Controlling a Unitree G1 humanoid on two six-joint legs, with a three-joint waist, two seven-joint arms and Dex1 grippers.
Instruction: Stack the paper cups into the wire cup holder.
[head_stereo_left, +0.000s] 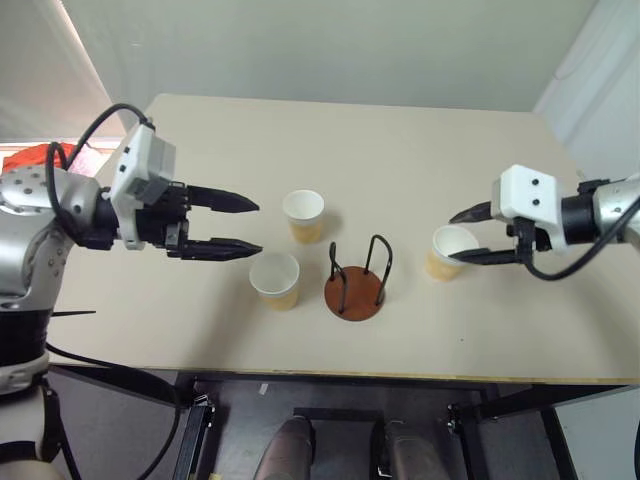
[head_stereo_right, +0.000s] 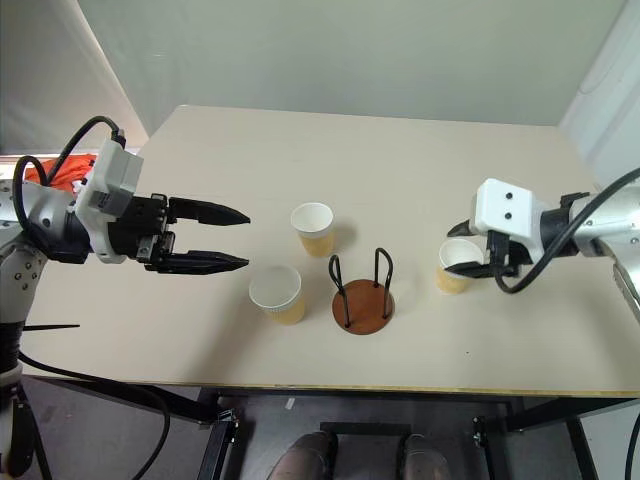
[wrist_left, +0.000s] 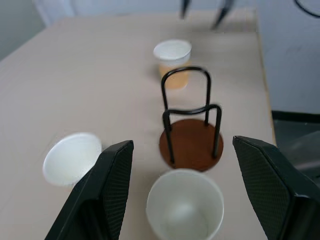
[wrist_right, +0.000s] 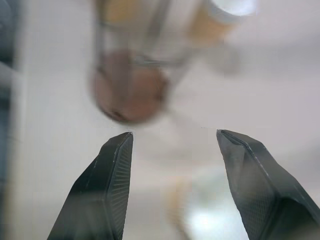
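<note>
The paper cup at my right gripper (head_stereo_left: 450, 254) will go down to the brown disc when I lower it, because the black wire loops (head_stereo_left: 388, 261) stand far apart.
Three paper cups stand upright on the beige table (head_stereo_left: 400, 140): one (head_stereo_left: 303, 215) behind and left of the wire cup holder (head_stereo_left: 355, 290), one (head_stereo_left: 275, 280) just left of it, one (head_stereo_left: 448, 252) to its right. The holder, a brown disc with two black wire loops, is empty. My left gripper (head_stereo_left: 260, 227) hovers open left of the two left cups, pointing toward them; in the left wrist view the nearer cup (wrist_left: 185, 205) lies between its fingers (wrist_left: 112, 185). My right gripper (head_stereo_left: 452, 239) is open, its fingers either side of the right cup's rim without clamping it.
The table's front edge (head_stereo_left: 330, 378) runs close below the holder. A wall rises behind the table. An orange object (head_stereo_left: 35, 157) lies off the table's left side. Bare tabletop stretches behind the cups.
</note>
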